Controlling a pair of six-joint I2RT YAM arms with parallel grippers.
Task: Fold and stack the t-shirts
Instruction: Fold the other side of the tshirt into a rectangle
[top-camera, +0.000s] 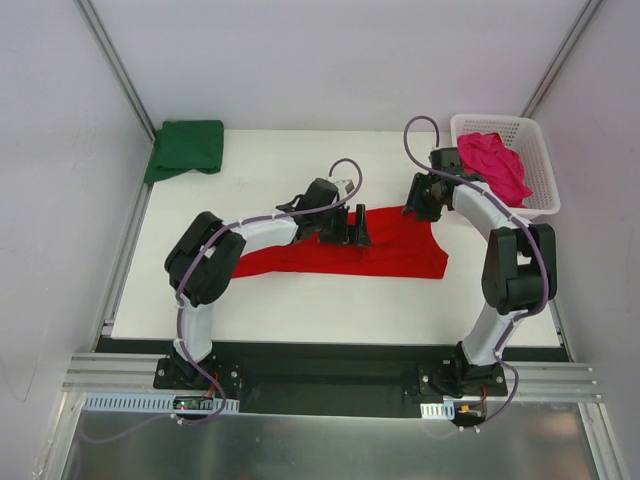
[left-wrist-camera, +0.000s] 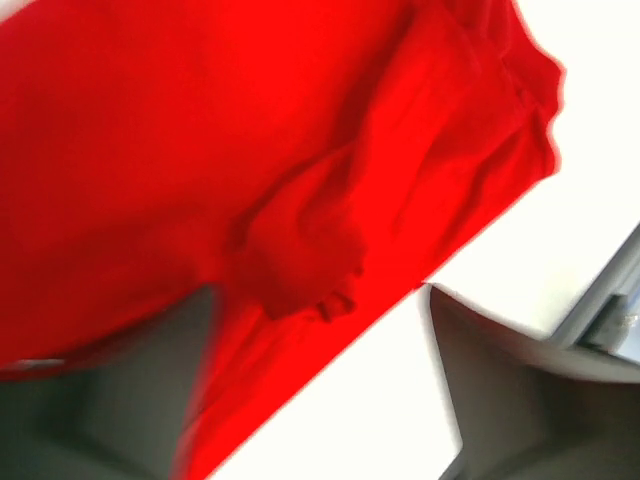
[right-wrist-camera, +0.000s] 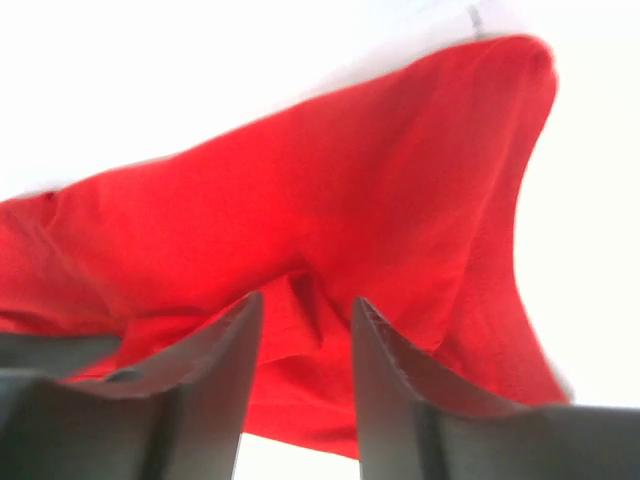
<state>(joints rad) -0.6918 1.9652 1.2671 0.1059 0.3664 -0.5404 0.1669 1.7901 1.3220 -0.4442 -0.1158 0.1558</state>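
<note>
I should back my right gripper off because a flap lies doubled over on the red t-shirt's middle, while my left gripper spreads the flap flat (left-wrist-camera: 308, 260).
The red t-shirt (top-camera: 400, 255) lies spread as a long band across the middle of the white table. My left gripper (top-camera: 351, 228) is open over the middle of the shirt; in the left wrist view (left-wrist-camera: 322, 290) its jaws stand wide apart with the red cloth's (left-wrist-camera: 200, 150) edge between them. My right gripper (top-camera: 420, 207) is at the shirt's far right corner. In the right wrist view (right-wrist-camera: 306, 300) its jaws are a little apart, empty, above the red cloth (right-wrist-camera: 350, 180). The dark green t-shirt (top-camera: 187, 147) lies folded at the far left corner. The magenta-pink t-shirt (top-camera: 495, 165) lies bunched in the basket.
The white lattice basket (top-camera: 543, 190) stands at the table's far right corner, close behind my right arm. White walls and metal posts enclose the table (top-camera: 300, 310) on three sides. A dark rail runs along the near edge by the arm bases.
</note>
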